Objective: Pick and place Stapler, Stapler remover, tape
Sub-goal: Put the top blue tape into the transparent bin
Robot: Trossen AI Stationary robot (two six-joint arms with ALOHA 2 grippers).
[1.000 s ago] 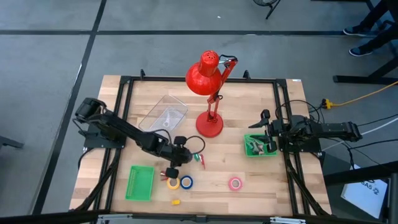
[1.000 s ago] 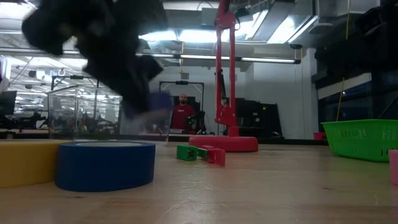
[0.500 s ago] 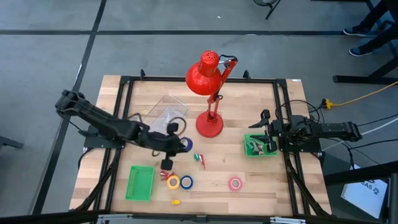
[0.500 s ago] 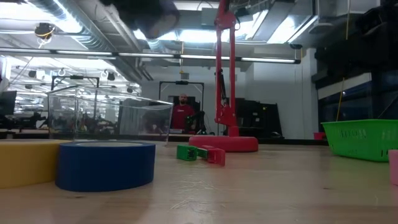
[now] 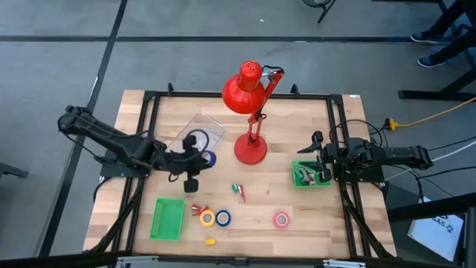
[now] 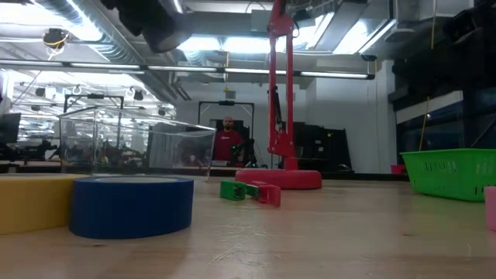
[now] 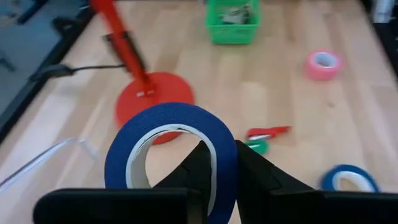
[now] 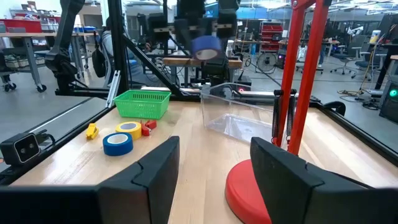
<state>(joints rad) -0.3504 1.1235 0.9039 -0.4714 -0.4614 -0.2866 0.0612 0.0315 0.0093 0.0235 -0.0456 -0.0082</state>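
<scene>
My left gripper should carry on carrying and lowering the blue roll [image 8: 206, 48] until the container's sides are around it, because the roll hangs higher than the clear container's open top [image 5: 202, 129].
My left gripper [image 5: 199, 159] is shut on a blue tape roll [image 7: 171, 149], held in the air between the clear container [image 5: 197, 134] and the red lamp's base [image 5: 251, 149]. The right wrist view shows that roll [image 8: 207, 45] high over the table. Three more rolls lie flat near the near edge: yellow [image 5: 207, 218], blue [image 5: 222, 217] and pink [image 5: 280, 219]. A red and green clip-like piece [image 5: 239, 190] lies between them and the lamp. My right gripper [image 8: 214, 180] is open and waits above the green basket [image 5: 311, 173] at the right edge. My left gripper holds the blue roll by its ring wall [image 7: 219, 163], with one finger [image 7: 198, 168] inside the hole and the other finger [image 7: 255, 177] outside. The fingers slant downward, pointing toward the table's right. The roll stands on edge, lifted clear of the table.
A second green basket [image 5: 168, 218] sits at the near left. A small red piece [image 5: 196, 208] and a small yellow piece [image 5: 210, 241] lie near the rolls. The lamp's arm and shade [image 5: 245, 89] rise over the far middle. Bare wood lies between the lamp and the pink roll.
My left gripper has risen out of the low view with the blue roll and drawn back toward the table's far left, from above the near rolls to beside the clear container. The roll has stayed in its fingers the whole time.
</scene>
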